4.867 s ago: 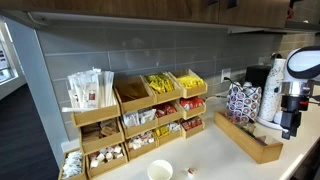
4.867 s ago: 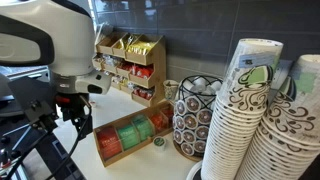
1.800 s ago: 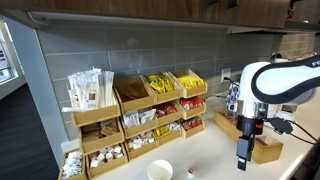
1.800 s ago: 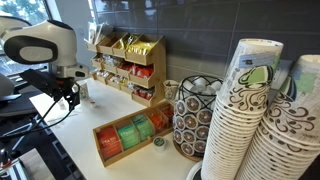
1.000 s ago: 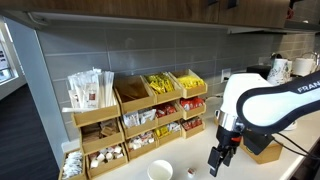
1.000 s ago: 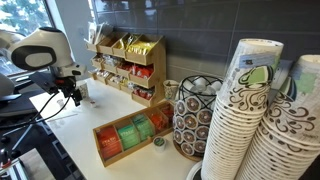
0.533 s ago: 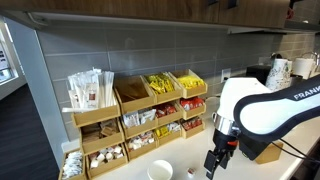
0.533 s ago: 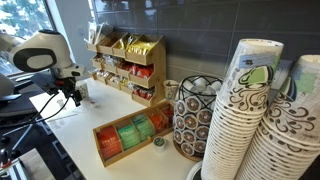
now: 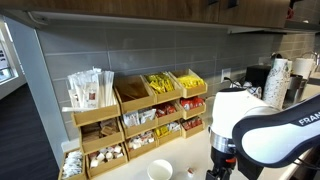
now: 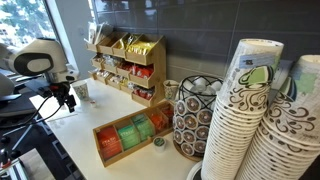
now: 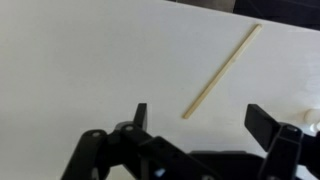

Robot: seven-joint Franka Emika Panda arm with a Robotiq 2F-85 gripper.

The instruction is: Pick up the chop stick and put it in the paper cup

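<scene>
My gripper should go on moving down, as the chopstick's near end lies free in front of my open fingers' gap, until the fingers are on both sides of that end, and then close.
The chopstick is a thin pale wooden stick lying diagonally on the white counter in the wrist view. My gripper is open and empty above the counter, and the stick's near end lies just ahead of the gap between the two black fingers. The paper cup is small and white with a printed pattern, standing on the counter in front of the shelves, apart from the gripper. In an exterior view the gripper hangs low over the counter near the cup. The chopstick is too thin to make out in either exterior view.
Wooden tiered shelves of packets stand against the tiled wall. A wooden tea box, a wire pod basket and tall stacks of patterned cups stand on the counter. A small pale object lies near the cup.
The arm has swung across the counter from the cup stacks toward the shelves and the paper cup, and lowered. The gripper has stayed open.
</scene>
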